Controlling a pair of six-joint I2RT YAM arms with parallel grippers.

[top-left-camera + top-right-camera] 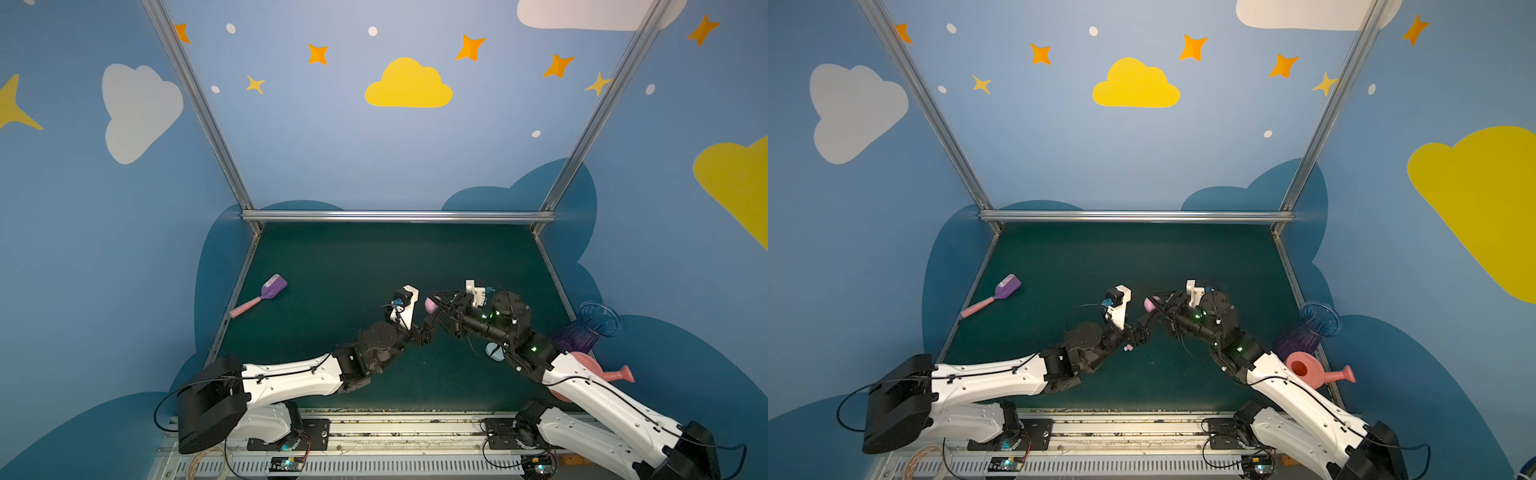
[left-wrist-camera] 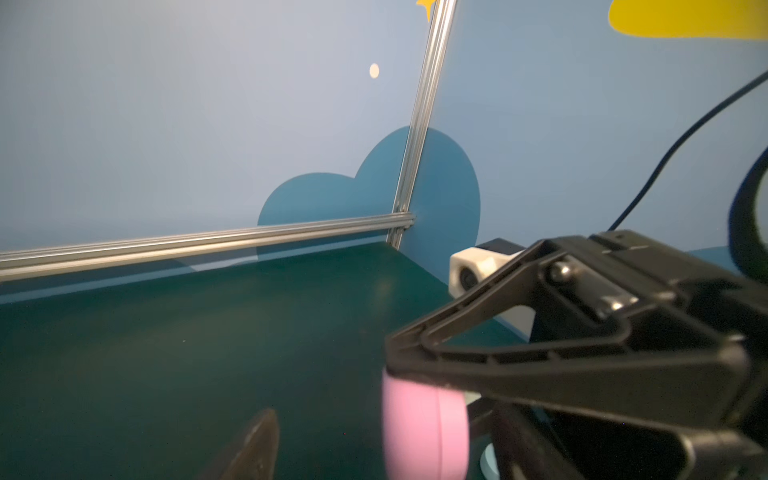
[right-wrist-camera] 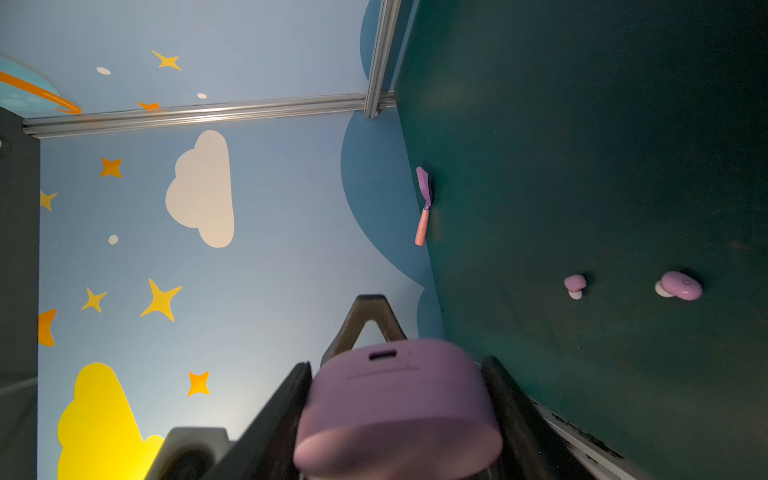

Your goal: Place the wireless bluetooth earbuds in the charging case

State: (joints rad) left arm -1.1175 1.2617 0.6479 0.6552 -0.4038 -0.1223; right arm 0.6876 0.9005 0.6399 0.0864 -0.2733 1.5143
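Next, I lower the charging case (image 1: 432, 305), which hangs above and beyond my left gripper's open fingers (image 1: 427, 333), turn it toward them with my right gripper and hand it over.
My right gripper (image 1: 435, 301) is shut on a pink charging case (image 1: 430, 306), which it holds in the air over the middle of the green mat (image 1: 353, 266). In the right wrist view its two fingers press both sides of the case (image 3: 395, 399), whose lid looks closed. My left gripper (image 1: 429, 326) is open just below and in front of the case. In the left wrist view the case (image 2: 424, 428) hangs between its spread fingers (image 2: 259, 444). Two pink earbuds (image 3: 575, 284) (image 3: 681, 286) lie on the mat, apart from both grippers, and show by my left wrist in a top view (image 1: 1128, 347).
A purple scoop with a pink handle (image 1: 266, 296) lies at the mat's left edge. A pale blue case (image 1: 494, 350) sits under my right arm. A blue-purple vase (image 1: 590, 328) and a pink watering can (image 1: 1316, 370) stand at the right edge. Metal rails (image 1: 395, 216) bound the mat.
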